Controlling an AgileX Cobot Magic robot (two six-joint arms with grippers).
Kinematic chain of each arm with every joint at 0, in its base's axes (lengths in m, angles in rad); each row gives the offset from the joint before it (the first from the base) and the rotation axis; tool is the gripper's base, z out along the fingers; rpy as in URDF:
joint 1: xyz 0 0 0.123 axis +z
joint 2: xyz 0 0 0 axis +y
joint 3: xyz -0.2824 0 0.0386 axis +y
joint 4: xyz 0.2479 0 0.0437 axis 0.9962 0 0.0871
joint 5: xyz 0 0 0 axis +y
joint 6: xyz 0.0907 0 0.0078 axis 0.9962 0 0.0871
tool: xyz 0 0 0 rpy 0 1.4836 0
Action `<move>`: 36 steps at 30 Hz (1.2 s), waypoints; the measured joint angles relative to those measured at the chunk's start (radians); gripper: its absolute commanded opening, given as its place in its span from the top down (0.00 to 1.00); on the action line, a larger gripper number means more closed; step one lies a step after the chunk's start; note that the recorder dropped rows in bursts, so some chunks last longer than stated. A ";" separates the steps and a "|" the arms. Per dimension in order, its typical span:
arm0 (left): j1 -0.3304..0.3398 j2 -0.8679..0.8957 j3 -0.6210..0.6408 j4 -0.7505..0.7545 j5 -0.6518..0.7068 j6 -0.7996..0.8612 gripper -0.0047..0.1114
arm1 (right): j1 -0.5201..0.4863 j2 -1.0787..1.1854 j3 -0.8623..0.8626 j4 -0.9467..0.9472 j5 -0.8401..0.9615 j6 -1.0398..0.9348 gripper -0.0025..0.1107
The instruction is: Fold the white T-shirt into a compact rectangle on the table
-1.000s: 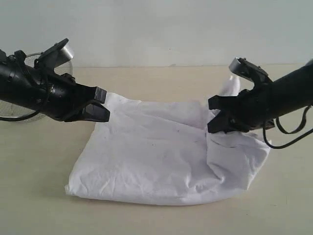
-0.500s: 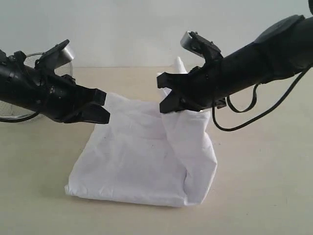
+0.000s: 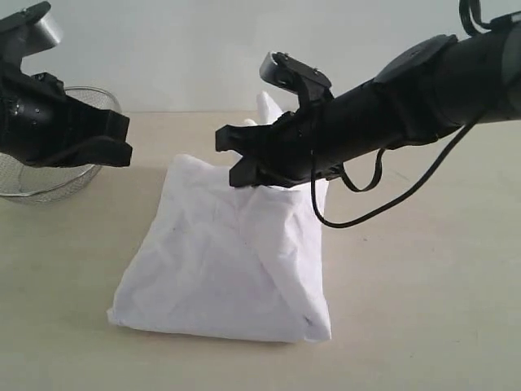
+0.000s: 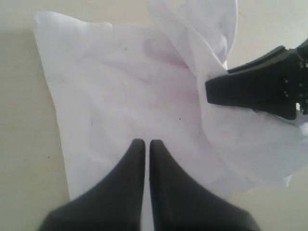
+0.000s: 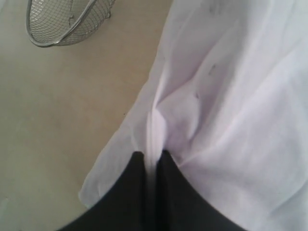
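The pinched fold [image 3: 267, 218] hangs over flat, open cloth, so the robot's right gripper should keep going toward the bowl and let go at the shirt's bowl-side edge [image 3: 166, 192].
The white T-shirt [image 3: 220, 261] lies plain side up on the table [image 3: 423, 285], its right part doubled over toward the left. My right gripper [image 3: 230, 159] reaches across the middle above the shirt's far edge and is shut on a pinched fold of the cloth [image 5: 153, 144]. That fold hangs from it down to the near right corner. My left gripper [image 3: 124, 140] hovers off to the left, apart from the shirt, shut with nothing between its fingers [image 4: 134, 159]. In the left wrist view the shirt [image 4: 120, 86] spreads below and the right gripper's fingers [image 4: 250, 89] show beside the lifted cloth.
A wire-mesh metal bowl [image 3: 45, 175] stands at the back left, behind the left arm; it also shows in the right wrist view as the bowl [image 5: 67, 21]. A black cable [image 3: 383, 204] dangles from the right arm over the table.
My right gripper has carried the shirt's right side up and leftward across the garment, narrowing it. The left arm has drawn back left and upward, away from the shirt's far left corner.
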 measured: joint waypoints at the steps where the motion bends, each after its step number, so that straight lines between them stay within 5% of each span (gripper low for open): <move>1: 0.000 -0.004 0.000 0.002 0.009 0.000 0.92 | 0.011 0.021 -0.026 0.005 0.010 0.000 0.98; 9: 0.000 -0.021 0.000 0.168 0.035 -0.123 0.92 | 0.152 0.165 -0.194 0.011 -0.053 0.062 0.98; 19: 0.000 -0.077 0.000 0.282 0.037 -0.217 0.92 | 0.162 0.243 -0.205 0.017 -0.071 0.099 0.96; 22: 0.000 -0.077 0.000 0.284 0.038 -0.218 0.92 | 0.168 0.245 -0.205 0.031 -0.089 0.101 0.80; 27: 0.000 -0.077 0.000 0.286 0.040 -0.218 0.92 | 0.192 0.245 -0.205 0.035 -0.107 0.099 0.36; 30: 0.000 -0.077 0.000 0.286 0.040 -0.218 0.92 | 0.202 0.245 -0.207 0.036 -0.115 0.080 0.42; 36: 0.000 -0.077 0.000 0.287 0.040 -0.221 0.92 | 0.211 0.245 -0.255 0.040 -0.090 0.066 0.72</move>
